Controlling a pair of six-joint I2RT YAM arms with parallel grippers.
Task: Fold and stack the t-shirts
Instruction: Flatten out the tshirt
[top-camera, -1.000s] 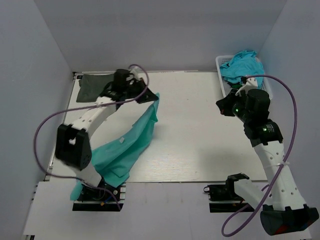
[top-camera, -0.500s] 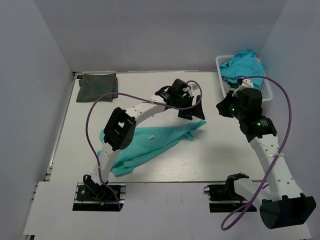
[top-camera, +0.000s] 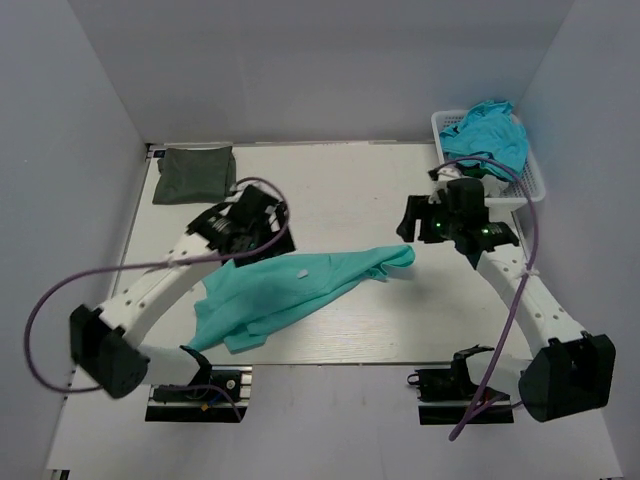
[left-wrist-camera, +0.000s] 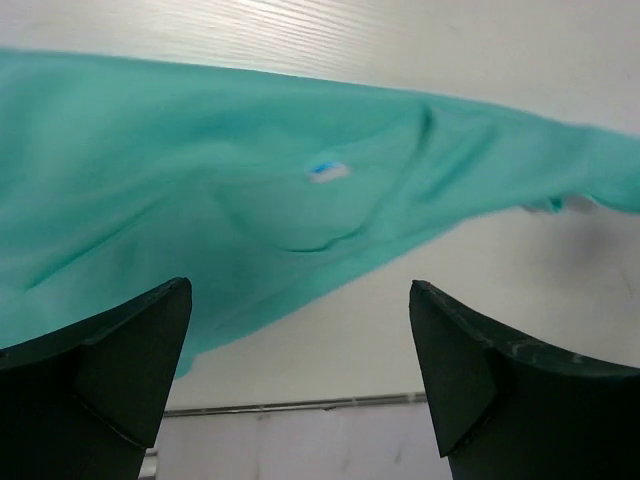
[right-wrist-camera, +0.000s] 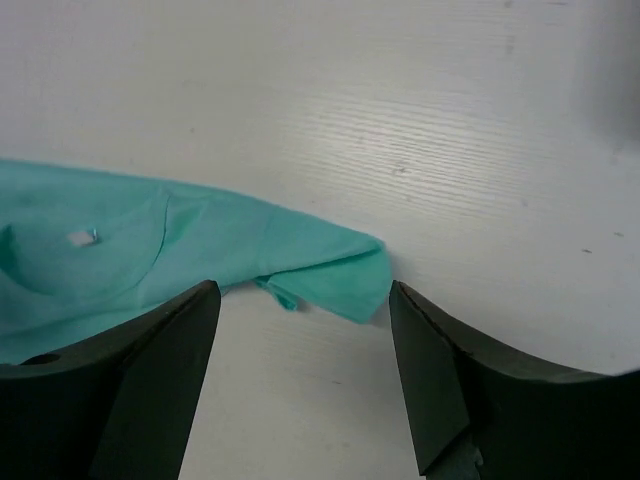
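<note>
The teal-green t-shirt (top-camera: 278, 298) will hang open to its full length when the robot lifts it by its shoulders, because the neck label (top-camera: 303, 273) shows among bunched folds.
A teal-green t-shirt (top-camera: 290, 290) lies crumpled and stretched across the middle of the table, its white neck label (top-camera: 300, 271) facing up. A dark olive t-shirt (top-camera: 195, 173), folded square, rests at the back left corner. My left gripper (top-camera: 268, 222) hovers open just behind the teal shirt's left half. In the left wrist view the teal shirt (left-wrist-camera: 200, 180) spreads beyond the left gripper (left-wrist-camera: 300, 290), with nothing between the fingers. My right gripper (top-camera: 408, 222) stands open over the shirt's right tip (right-wrist-camera: 340, 270), which lies apart from the right gripper (right-wrist-camera: 302, 290).
A white basket (top-camera: 438, 125) at the back right holds a heap of teal cloth (top-camera: 488, 130). Grey walls close in the table on three sides. A purple cable loops off each arm.
The left gripper opened and let go of the teal shirt, which dropped flat across the table, then pulled back left. The right gripper opened and swung left to the shirt's right tip.
</note>
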